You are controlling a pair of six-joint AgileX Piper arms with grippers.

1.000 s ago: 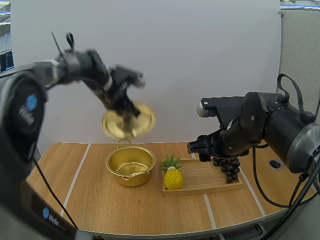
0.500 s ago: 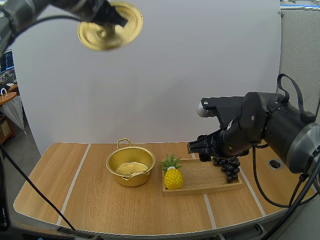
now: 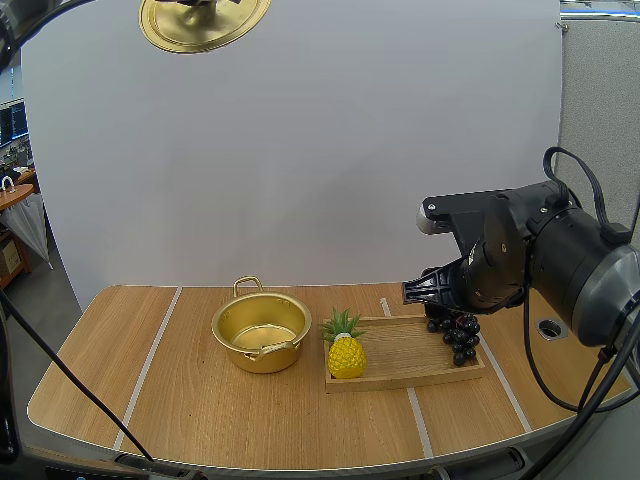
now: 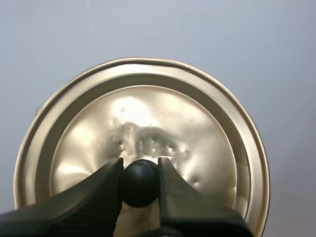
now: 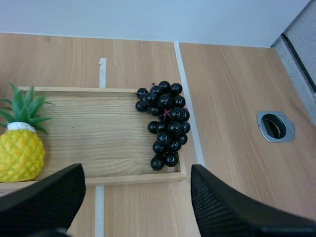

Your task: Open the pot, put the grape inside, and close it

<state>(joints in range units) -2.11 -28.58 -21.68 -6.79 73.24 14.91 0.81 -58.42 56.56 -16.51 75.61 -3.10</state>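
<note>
My gripper will bring the grape bunch point(image 3: 461, 340) along in one piece when I carry it, because reddish stems point(image 5: 167, 114) show between the black grapes. The bunch will settle inside the gold pot.
High above the table's left side, the gold lid point(image 3: 205, 25) hangs at the upper edge of the high view. My left gripper point(image 4: 139, 166) is shut on the lid's black knob point(image 4: 140, 183), with the lid point(image 4: 148, 123) facing the camera. The open gold pot point(image 3: 262, 331) stands on the table, left of the wooden tray point(image 3: 400, 362). A bunch of black grapes point(image 5: 165, 123) lies at the right end of the tray point(image 5: 94, 133). My right gripper point(image 5: 136, 173) hovers open above the grapes point(image 3: 460, 337), apart from them.
A toy pineapple point(image 3: 346, 355) stands at the tray's left end, between pot and grapes; it also shows as the pineapple point(image 5: 19, 150) in the right wrist view. A round metal hole point(image 5: 275, 126) sits in the table right of the tray.
My left arm has raised the lid from just over the pot to high up and leftward. My right arm has shifted right, over the grapes.
</note>
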